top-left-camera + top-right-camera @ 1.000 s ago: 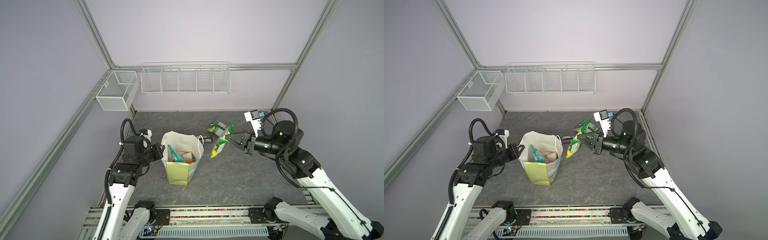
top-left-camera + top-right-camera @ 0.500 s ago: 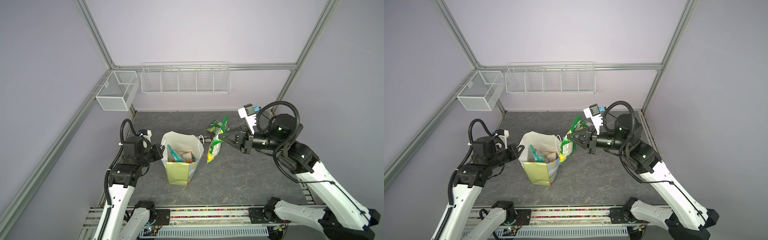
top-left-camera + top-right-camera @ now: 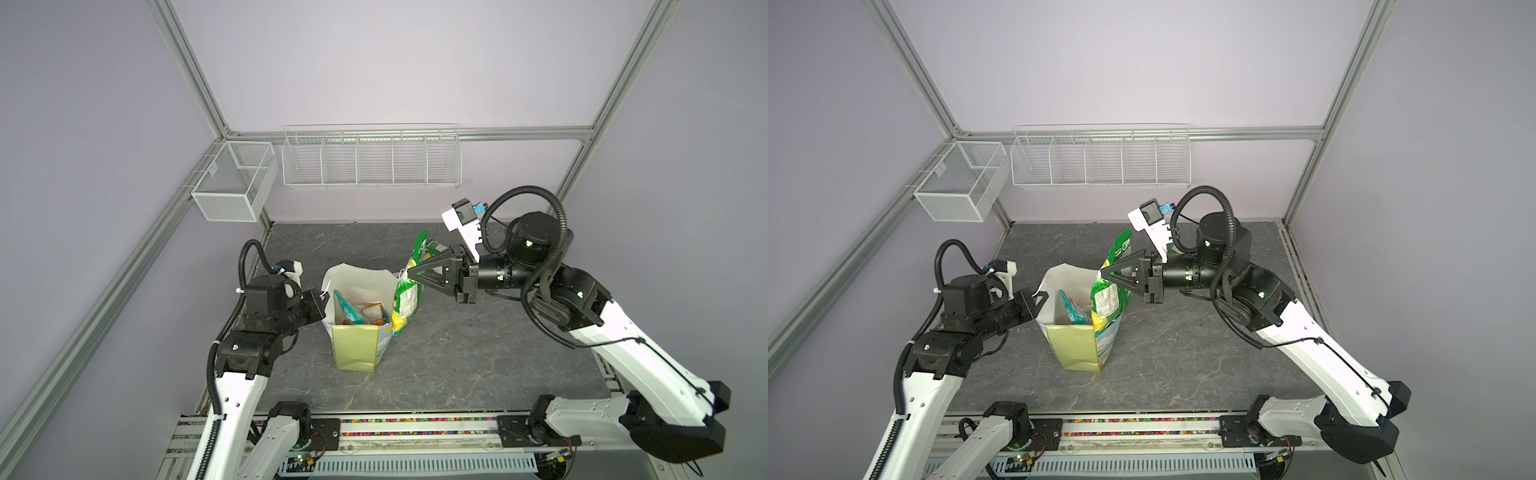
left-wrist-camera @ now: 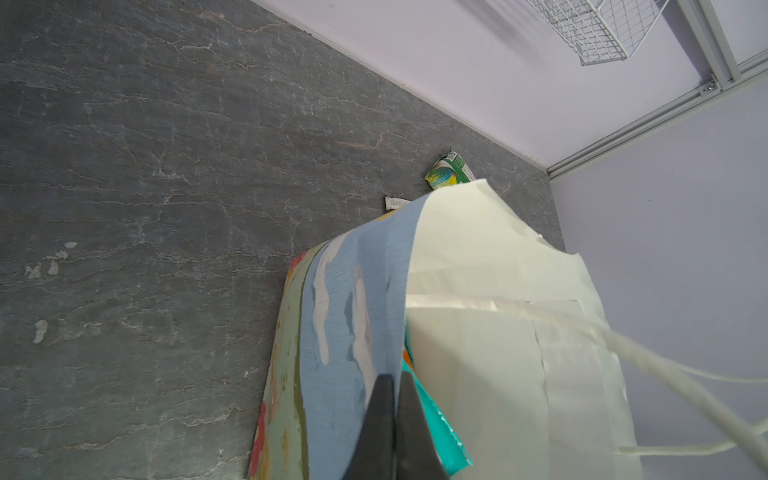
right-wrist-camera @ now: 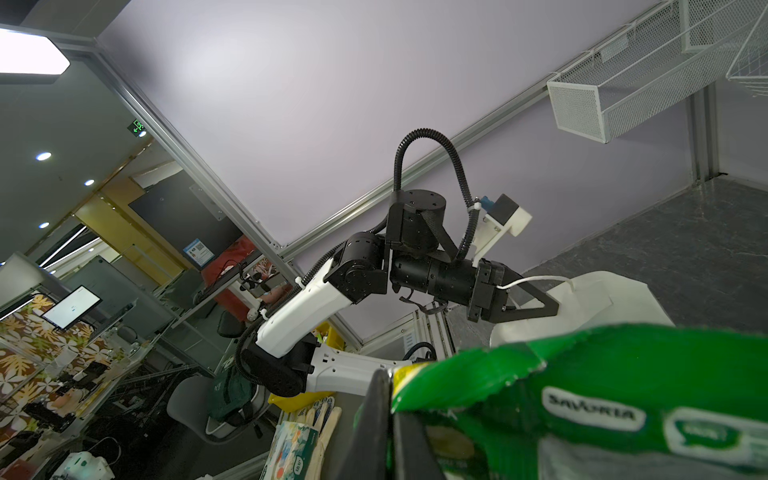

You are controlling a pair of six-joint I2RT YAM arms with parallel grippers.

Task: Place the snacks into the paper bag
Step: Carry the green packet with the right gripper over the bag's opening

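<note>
I should keep moving my right gripper inward, as the green and yellow packet (image 3: 407,301) hangs upright at the paper bag's wide opening, and let go over the teal packet (image 3: 348,308).
The paper bag (image 3: 357,345) (image 3: 1077,345) stands open at mid-table, with pale yellow-green sides and a white inside. My left gripper (image 3: 326,296) (image 3: 1040,297) (image 4: 392,378) is shut on its left rim, pinching the blue printed wall (image 4: 353,316). A teal packet (image 3: 347,309) (image 4: 436,419) and an orange packet (image 3: 372,313) lie inside. My right gripper (image 3: 409,274) (image 3: 1102,274) (image 5: 388,374) is shut on a green and yellow snack packet (image 3: 407,297) (image 3: 1108,299) (image 5: 623,374). That packet hangs upright at the bag's right rim. Whether its lower end is inside the mouth I cannot tell.
Another green packet (image 3: 434,249) (image 4: 449,172) lies on the table behind the right gripper. A white cord handle (image 4: 665,365) trails from the bag. A long wire basket (image 3: 371,160) and a mesh basket (image 3: 235,187) hang on the back and left walls.
My right gripper has carried the green packet up and leftward, from over the table to the bag's right rim. The left arm and the bag have stayed put.
</note>
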